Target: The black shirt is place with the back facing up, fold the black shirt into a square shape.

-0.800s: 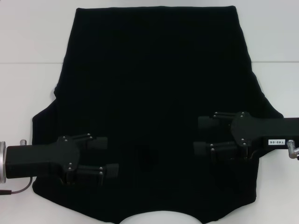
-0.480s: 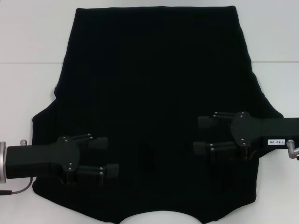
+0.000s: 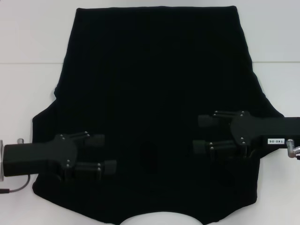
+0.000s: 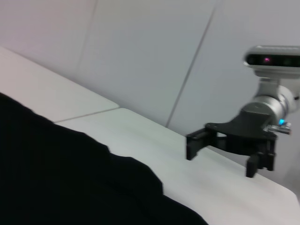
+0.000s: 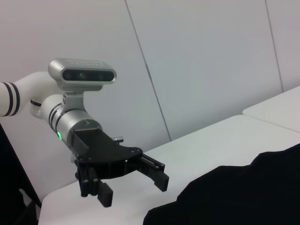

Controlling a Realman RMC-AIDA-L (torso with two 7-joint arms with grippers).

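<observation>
The sleeve (image 3: 45, 123) under my left gripper lies spread out with its end free. I should keep bringing open fingers to that end (image 3: 35, 131) until they grip it.
The black shirt (image 3: 154, 93) lies spread flat on the white table, plain side up, its straight hem at the far side and its curved neckline at the near edge. My left gripper (image 3: 105, 152) hovers open over the shirt's near left part, by the left sleeve, with nothing between its fingers. Over the near right part, my right gripper (image 3: 199, 133) is also open and empty. The left wrist view shows the shirt's edge (image 4: 70, 178) with the right gripper (image 4: 222, 157) beyond it. The right wrist view shows the shirt (image 5: 234, 197) and the left gripper (image 5: 133, 187).
Bare white table (image 3: 28, 93) borders the shirt on the left, right and far sides, with a seam line (image 3: 28, 63) running across it. Pale wall panels (image 5: 211, 61) stand behind the table in both wrist views.
Both grippers have shifted slightly toward the far side in the head view. The left one has also drawn back a little to the left. The shirt has not moved.
</observation>
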